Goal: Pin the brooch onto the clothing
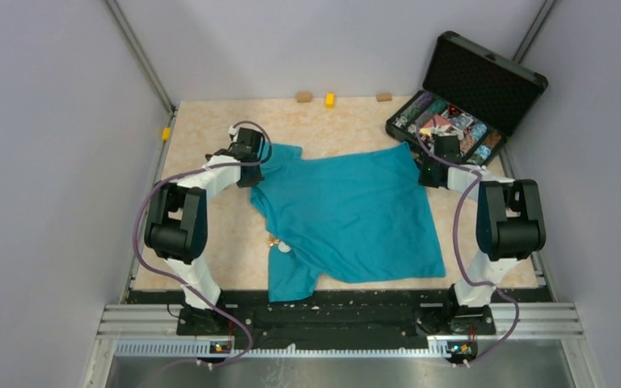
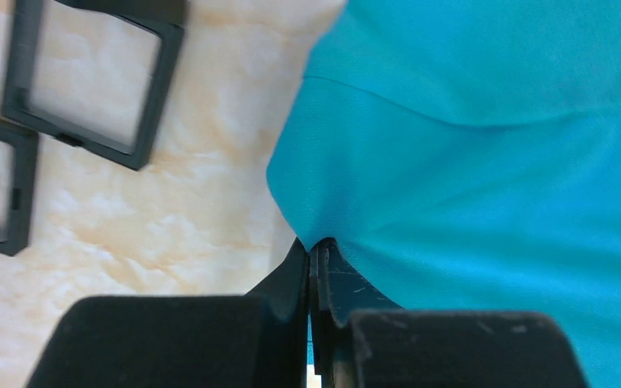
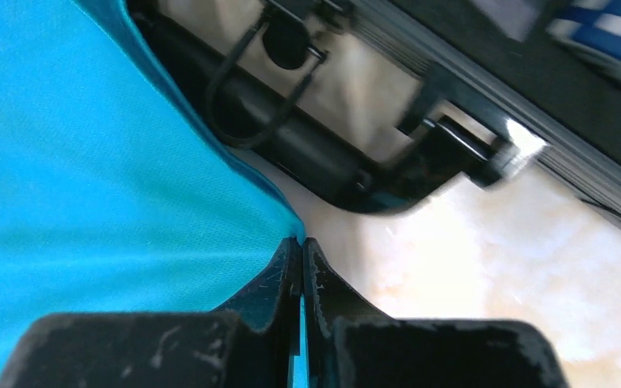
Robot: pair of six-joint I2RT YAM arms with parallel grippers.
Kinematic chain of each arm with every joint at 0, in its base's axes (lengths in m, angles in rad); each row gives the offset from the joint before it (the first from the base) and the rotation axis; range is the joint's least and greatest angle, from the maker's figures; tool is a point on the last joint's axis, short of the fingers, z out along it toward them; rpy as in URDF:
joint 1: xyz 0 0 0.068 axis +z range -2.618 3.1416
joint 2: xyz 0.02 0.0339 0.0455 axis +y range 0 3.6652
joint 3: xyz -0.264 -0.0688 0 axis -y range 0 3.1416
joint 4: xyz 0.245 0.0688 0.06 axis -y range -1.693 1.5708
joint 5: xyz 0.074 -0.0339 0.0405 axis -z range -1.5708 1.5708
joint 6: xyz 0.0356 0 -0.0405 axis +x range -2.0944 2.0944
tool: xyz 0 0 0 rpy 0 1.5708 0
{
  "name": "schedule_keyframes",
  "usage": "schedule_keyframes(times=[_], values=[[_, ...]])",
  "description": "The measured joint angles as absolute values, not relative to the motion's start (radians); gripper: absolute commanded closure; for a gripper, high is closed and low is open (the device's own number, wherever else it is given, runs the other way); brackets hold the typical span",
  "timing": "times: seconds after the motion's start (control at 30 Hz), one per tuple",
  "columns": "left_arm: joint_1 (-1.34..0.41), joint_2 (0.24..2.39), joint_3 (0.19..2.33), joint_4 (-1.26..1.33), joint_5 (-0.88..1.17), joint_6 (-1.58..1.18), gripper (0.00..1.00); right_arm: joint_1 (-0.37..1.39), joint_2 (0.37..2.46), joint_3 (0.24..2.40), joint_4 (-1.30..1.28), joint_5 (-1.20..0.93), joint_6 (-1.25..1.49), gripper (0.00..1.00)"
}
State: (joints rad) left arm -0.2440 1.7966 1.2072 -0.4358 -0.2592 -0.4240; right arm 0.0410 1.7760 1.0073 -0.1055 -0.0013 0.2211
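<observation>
The near sleeve lies creased while the clothing's hem corner meets the case's handle (image 3: pixel 234 145), so my right gripper should grab that sleeve (image 1: pixel 295 279) while my left gripper holds the clothing's shoulder.
The clothing, a teal T-shirt (image 1: pixel 348 214), lies spread flat on the marbled table with its collar toward the left. My left gripper (image 1: pixel 252 172) is at the shirt's far left corner. In the left wrist view that gripper (image 2: pixel 311 244) is shut, with a fold of the teal cloth (image 2: pixel 485 162) pinched at its tips. My right gripper (image 1: pixel 428 172) is at the far right corner, and up close it (image 3: pixel 301 241) is shut on the cloth edge (image 3: pixel 89 186). A tiny orange-brown speck (image 1: pixel 273 241) lies by the collar's white label (image 1: pixel 285 248); it is too small to tell whether it is the brooch.
An open black case (image 1: pixel 465 105) of multicoloured trinkets stands at the back right, close behind the right gripper; its rim and handle cross the upper right of the right wrist view. Small blocks (image 1: pixel 329 99) sit along the far edge. Black square frames (image 2: pixel 89 81) lie left of the left gripper.
</observation>
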Motion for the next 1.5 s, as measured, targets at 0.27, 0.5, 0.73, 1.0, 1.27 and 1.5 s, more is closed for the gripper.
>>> schedule_keyframes(times=[0.27, 0.5, 0.73, 1.0, 1.27, 1.5], values=[[-0.217, 1.805, 1.285, -0.458, -0.319, -0.371, 1.00, 0.040, 1.618, 1.023, -0.144, 0.109, 0.192, 1.00], [-0.227, 1.942, 1.467, -0.481, -0.392, -0.312, 0.99, 0.008, 1.676, 1.107, -0.149, 0.151, 0.181, 1.00], [-0.221, 2.005, 1.570, -0.525, -0.401, -0.276, 0.52, -0.020, 1.722, 1.215, -0.217, 0.176, 0.159, 0.50], [-0.197, 1.919, 1.550, -0.547, -0.307, -0.306, 0.40, -0.029, 1.662, 1.245, -0.277, 0.163, 0.150, 0.48], [-0.200, 1.675, 1.296, -0.495, -0.207, -0.413, 0.40, 0.271, 1.464, 1.117, -0.271, 0.088, 0.195, 0.48], [-0.189, 1.667, 1.109, -0.458, -0.172, -0.501, 0.44, 0.720, 1.392, 0.905, -0.136, -0.087, 0.327, 0.49]])
